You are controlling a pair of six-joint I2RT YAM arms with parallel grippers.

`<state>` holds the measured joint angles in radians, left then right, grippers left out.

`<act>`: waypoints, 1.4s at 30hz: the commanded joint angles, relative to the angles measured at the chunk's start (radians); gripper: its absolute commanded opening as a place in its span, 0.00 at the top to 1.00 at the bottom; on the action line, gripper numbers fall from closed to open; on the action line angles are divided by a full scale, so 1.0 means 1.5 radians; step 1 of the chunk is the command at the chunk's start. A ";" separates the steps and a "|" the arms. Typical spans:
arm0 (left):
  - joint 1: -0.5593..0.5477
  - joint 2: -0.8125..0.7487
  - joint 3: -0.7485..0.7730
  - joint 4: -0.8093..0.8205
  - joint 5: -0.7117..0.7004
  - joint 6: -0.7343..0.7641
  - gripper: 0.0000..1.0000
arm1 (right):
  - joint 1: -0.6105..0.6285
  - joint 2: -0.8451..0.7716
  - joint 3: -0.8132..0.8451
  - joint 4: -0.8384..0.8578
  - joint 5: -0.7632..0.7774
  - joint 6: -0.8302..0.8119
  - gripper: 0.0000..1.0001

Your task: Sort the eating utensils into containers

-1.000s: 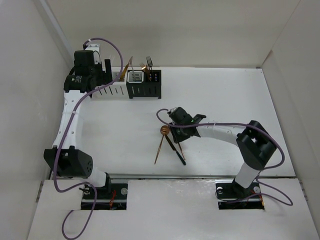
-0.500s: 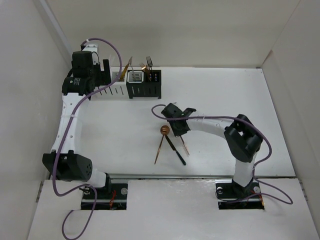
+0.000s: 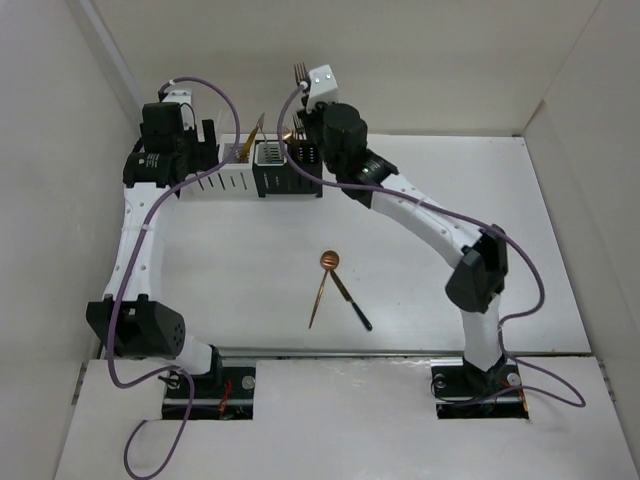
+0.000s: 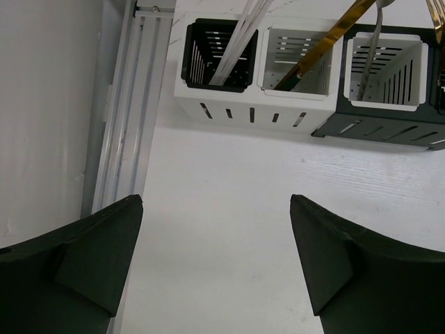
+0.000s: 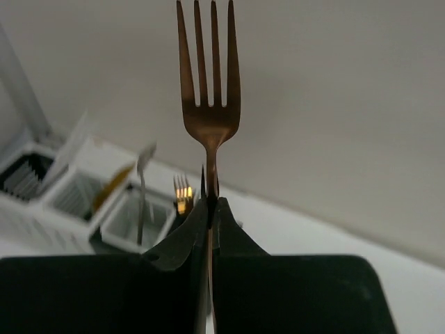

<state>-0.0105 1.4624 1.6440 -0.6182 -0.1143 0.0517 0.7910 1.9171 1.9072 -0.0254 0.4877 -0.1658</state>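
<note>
My right gripper should keep lowering the copper fork's handle until it is inside and then let go, because the copper fork [image 3: 301,73] hangs tines up over the gold fork's black caddy [image 3: 306,153].
My right gripper [image 3: 308,125] is shut on a copper fork [image 5: 208,90], held upright with its tines up [image 3: 300,70], above the black end of the caddy row. The jaws [image 5: 210,202] pinch its neck. The row holds two white caddies [image 3: 225,178] and two black caddies [image 3: 290,178]. In the left wrist view, clear straws [image 4: 240,35], a gold knife [image 4: 327,38] and a silver utensil [image 4: 372,42] stand in the caddies [image 4: 250,111]. A gold fork [image 5: 182,191] stands in a black one. My left gripper [image 3: 205,145] is open and empty [image 4: 217,202] beside the white caddies.
A copper spoon [image 3: 323,285] and a dark-handled utensil [image 3: 352,305] lie crossed on the white table mid-front. Walls enclose the table at the back and both sides. A metal rail [image 4: 128,104] runs along the left wall. Purple cables loop off both arms.
My right arm has lifted the copper fork from the utensils at mid-table and swung it to the back, over the black caddies. The left arm has barely moved.
</note>
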 commanded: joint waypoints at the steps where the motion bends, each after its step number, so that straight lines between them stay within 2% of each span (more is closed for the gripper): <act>1: 0.006 0.009 -0.003 0.015 -0.004 0.003 0.15 | -0.038 0.124 0.115 0.230 -0.041 -0.084 1.00; 2: 0.006 0.009 -0.003 0.015 -0.004 0.003 0.15 | -0.038 0.175 0.128 0.266 -0.049 -0.084 1.00; 5: 0.006 0.016 -0.003 0.015 -0.004 0.003 0.15 | -0.054 0.230 0.145 0.401 -0.063 -0.084 1.00; 8: 0.006 0.023 -0.003 0.015 -0.010 0.003 0.15 | -0.054 0.285 0.165 0.454 -0.080 -0.062 1.00; 14: 0.006 0.029 -0.003 0.015 -0.010 0.009 0.15 | -0.075 0.333 0.139 0.482 -0.105 0.006 1.00; 18: 0.012 0.029 -0.003 0.015 -0.010 0.010 0.15 | -0.075 0.312 0.076 0.482 -0.131 0.032 1.00; 19: 0.012 0.029 -0.003 0.015 -0.010 0.010 0.15 | -0.075 0.300 0.038 0.482 -0.141 0.038 0.81; 22: 0.012 0.035 -0.003 0.015 -0.010 0.010 0.15 | -0.075 0.231 -0.023 0.470 -0.178 0.038 0.43; 23: 0.012 0.035 -0.003 0.015 -0.010 0.010 0.15 | -0.075 0.187 -0.029 0.445 -0.190 0.038 0.25; 25: 0.018 0.035 0.004 0.015 -0.003 0.010 0.15 | -0.075 0.142 -0.029 0.367 -0.207 0.025 0.17; 26: 0.018 0.035 0.004 0.015 -0.003 0.003 0.15 | -0.075 0.118 -0.029 0.279 -0.208 0.025 0.13; 28: 0.018 0.035 0.011 0.015 -0.003 0.003 0.15 | -0.075 0.040 -0.043 0.182 -0.208 0.025 0.09; 29: 0.018 0.035 0.017 0.015 0.003 0.003 0.15 | -0.075 0.012 -0.070 0.083 -0.208 0.025 0.07; 31: 0.018 0.035 0.017 0.015 0.004 0.003 0.15 | -0.069 -0.073 -0.107 -0.024 -0.214 0.025 0.06; 32: 0.018 0.035 0.023 0.015 0.010 0.003 0.15 | -0.060 -0.097 -0.146 -0.084 -0.229 0.025 0.00; 33: 0.018 0.035 0.023 0.015 0.010 0.003 0.15 | -0.060 -0.113 -0.160 -0.220 -0.229 0.038 0.00; 35: 0.018 0.035 0.023 0.015 0.010 0.003 0.15 | -0.052 -0.121 -0.178 -0.385 -0.189 0.137 0.00; 36: 0.018 0.035 0.023 0.009 0.010 -0.003 0.15 | -0.046 -0.121 -0.223 -0.501 -0.193 0.170 0.00; 38: 0.018 0.035 0.029 0.009 0.017 -0.003 0.15 | -0.025 -0.152 -0.306 -0.543 -0.231 0.236 0.05; 39: 0.018 0.035 0.029 0.009 0.024 -0.003 0.15 | 0.006 -0.197 -0.397 -0.527 -0.275 0.268 0.06; 42: 0.018 0.035 0.029 0.009 0.043 -0.009 0.15 | 0.047 -0.248 -0.496 -0.489 -0.327 0.318 0.06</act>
<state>0.0086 1.5249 1.6455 -0.6182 -0.0883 0.0509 0.7952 1.5806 1.2827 -0.5491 0.1135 0.1577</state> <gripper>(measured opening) 0.848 0.937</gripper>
